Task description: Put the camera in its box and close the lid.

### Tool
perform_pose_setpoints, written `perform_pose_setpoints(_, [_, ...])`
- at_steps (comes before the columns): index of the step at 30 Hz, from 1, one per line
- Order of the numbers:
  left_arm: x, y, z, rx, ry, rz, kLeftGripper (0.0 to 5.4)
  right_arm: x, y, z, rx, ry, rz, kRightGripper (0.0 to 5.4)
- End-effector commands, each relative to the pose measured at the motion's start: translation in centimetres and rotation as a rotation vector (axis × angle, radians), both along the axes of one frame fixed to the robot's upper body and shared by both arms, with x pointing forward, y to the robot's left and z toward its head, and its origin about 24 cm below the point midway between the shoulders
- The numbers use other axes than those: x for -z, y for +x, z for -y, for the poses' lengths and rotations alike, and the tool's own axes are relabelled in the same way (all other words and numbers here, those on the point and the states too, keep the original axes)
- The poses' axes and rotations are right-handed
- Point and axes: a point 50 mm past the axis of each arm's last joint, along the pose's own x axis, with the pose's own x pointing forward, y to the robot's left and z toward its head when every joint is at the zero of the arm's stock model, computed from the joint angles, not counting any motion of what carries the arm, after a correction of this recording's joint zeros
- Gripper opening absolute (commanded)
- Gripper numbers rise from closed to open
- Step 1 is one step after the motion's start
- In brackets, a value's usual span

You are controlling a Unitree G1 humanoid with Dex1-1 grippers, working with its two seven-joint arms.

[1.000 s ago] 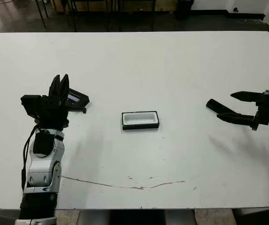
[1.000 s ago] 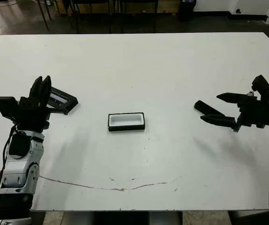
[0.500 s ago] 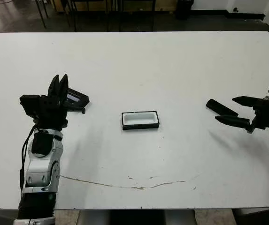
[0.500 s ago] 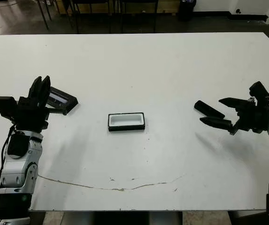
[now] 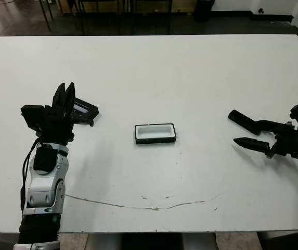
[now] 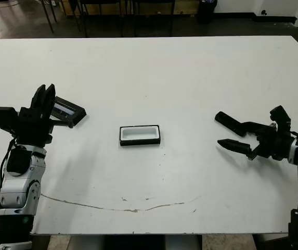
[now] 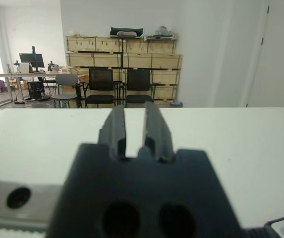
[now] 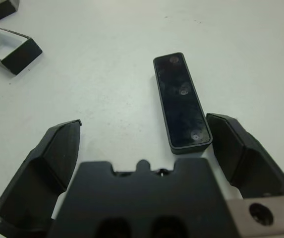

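Note:
My gripper will lower the camera (image 5: 244, 122) into the white lining, which has a long, narrow hollow (image 5: 155, 132), so the camera should settle snugly inside, nearly level with the hollow's rim.
The camera (image 5: 241, 119) is a slim black bar lying flat on the table's right side. My right gripper (image 5: 246, 132) is open and low over the table at the camera's near end. In the right wrist view the camera (image 8: 182, 101) lies between the spread fingers, close to one finger (image 8: 241, 153). The box (image 5: 155, 133), black with white lining, sits open at mid-table. The lid (image 5: 84, 109), black with a pale grey panel, lies at the left. My left gripper (image 5: 65, 96) is held level just left of the lid, pointing to the far edge, shut and holding nothing.
A thin brown scratch (image 5: 138, 204) runs along the white table (image 5: 190, 67) near its front edge. Chairs and wooden crates (image 7: 122, 49) stand beyond the far edge. The box (image 8: 12, 48) shows far off in the right wrist view.
My right gripper has dropped toward the table and drawn back a little, its open fingers now level with the camera's near end. The left arm, lid and box have not moved.

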Motion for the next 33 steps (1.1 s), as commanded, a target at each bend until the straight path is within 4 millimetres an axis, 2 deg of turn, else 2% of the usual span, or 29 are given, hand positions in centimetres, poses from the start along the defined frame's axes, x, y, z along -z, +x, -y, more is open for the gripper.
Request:
perform_pose_setpoints(1, [0.6,0.0,-0.4,-0.001,0.003,-0.038,0.0,1.6,-1.0,0.4,0.06,0.008,-0.063,5.39])
perform_pose_setpoints(9, [0.9,-0.1,-0.4,0.001,0.014,-0.038,0.0,2.0,-1.1,0.5,0.126,-0.012,-0.015,5.35])
perform_pose_setpoints(12, [0.9,-0.1,-0.4,0.005,0.009,-0.039,0.0,2.0,-0.9,0.3,0.157,-0.06,0.036,4.96])
perform_pose_setpoints(19, [1.0,-0.1,-0.3,0.009,-0.004,-0.043,0.0,1.5,-0.6,-0.6,0.21,-0.19,0.1,3.36])
perform_pose_setpoints(24, [0.9,-0.1,-0.3,0.008,0.006,-0.041,0.0,1.0,-0.5,-0.9,0.216,-0.219,0.117,2.19])
perform_pose_setpoints(33, [0.9,-0.1,-0.3,0.005,0.007,-0.041,0.0,0.5,-0.3,-0.9,0.135,-0.248,0.127,0.2])
